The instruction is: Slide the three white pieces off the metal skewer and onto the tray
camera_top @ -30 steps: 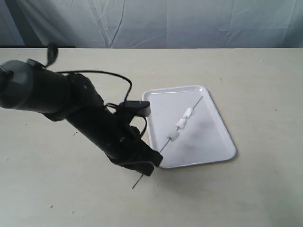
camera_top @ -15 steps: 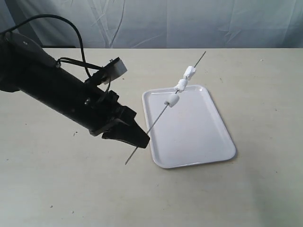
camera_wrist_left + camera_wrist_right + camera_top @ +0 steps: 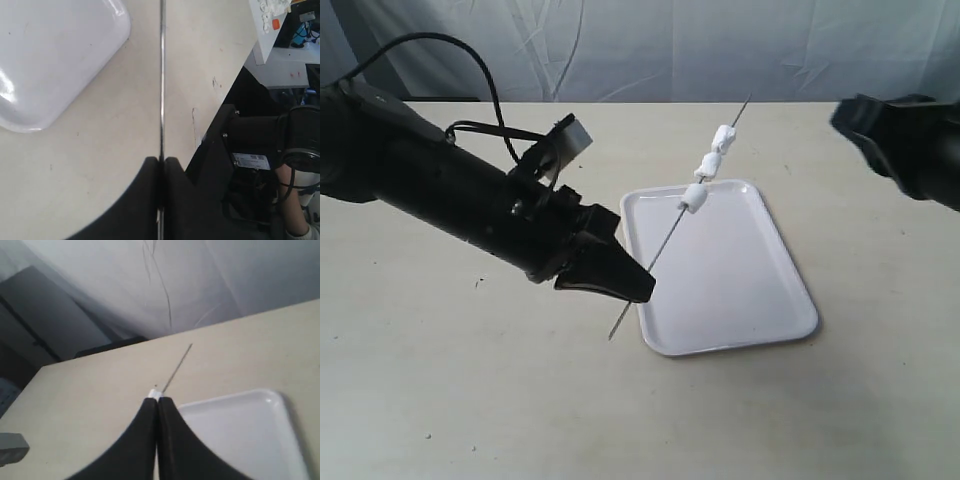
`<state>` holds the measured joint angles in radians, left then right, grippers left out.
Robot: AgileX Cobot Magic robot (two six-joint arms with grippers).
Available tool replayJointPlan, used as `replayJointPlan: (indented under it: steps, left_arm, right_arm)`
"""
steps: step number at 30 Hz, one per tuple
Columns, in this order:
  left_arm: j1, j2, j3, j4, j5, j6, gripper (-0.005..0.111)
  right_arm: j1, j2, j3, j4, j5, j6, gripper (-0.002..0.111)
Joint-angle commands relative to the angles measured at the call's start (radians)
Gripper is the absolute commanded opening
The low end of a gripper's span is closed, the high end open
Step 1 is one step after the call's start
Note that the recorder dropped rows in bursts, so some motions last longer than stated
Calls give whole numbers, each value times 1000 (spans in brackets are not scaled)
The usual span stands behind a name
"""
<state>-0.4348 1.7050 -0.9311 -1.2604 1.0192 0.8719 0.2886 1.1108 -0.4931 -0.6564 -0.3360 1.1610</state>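
Observation:
My left gripper is holding the skewer's lower end [image 3: 619,325], and the top white piece is blocking the other pieces from the skewer's tip. My right gripper should therefore pull that piece [image 3: 724,138] off first.
My left gripper [image 3: 636,286] is shut on the metal skewer [image 3: 667,243] near its lower end and holds it slanting up over the tray's far left part. The three white pieces [image 3: 706,166] sit on the skewer's upper half, spaced along it, above the white tray [image 3: 745,285]. In the left wrist view the skewer [image 3: 162,75] runs straight out from the left gripper [image 3: 161,161], beside the tray [image 3: 50,60]. My right gripper [image 3: 844,116] hangs at the far right, apart from the skewer. In the right wrist view the right gripper [image 3: 158,400] is shut with nothing in it; one white piece [image 3: 155,393] and the skewer tip [image 3: 179,365] show beyond it.
The beige table [image 3: 470,400] carries only the tray. A pale curtain [image 3: 650,45] hangs behind the far edge. The left arm's black body [image 3: 430,185] stretches over the table's left part. Equipment stands off the table edge [image 3: 260,145] in the left wrist view.
The left gripper has lifted the skewer with its pieces off the tray and raised it to a steep slant. The right arm has come into view at the right edge.

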Motion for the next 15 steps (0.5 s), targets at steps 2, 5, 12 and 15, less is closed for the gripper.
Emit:
replayJointPlan:
  steps: [2, 5, 12, 15]
  left_arm:
    - [4, 38, 5, -45, -27, 25, 0]
    - [4, 40, 5, -54, -29, 51, 0]
    - [4, 40, 5, -52, -79, 51, 0]
    - [4, 40, 5, -57, -132, 51, 0]
  right_arm:
    - [5, 277, -170, -353, -156, 404, -1]
    - [-54, 413, -251, -501, -281, 571, 9]
    - [-327, 563, -306, -682, -543, 780, 45]
    - [-436, 582, -306, -764, -621, 797, 41]
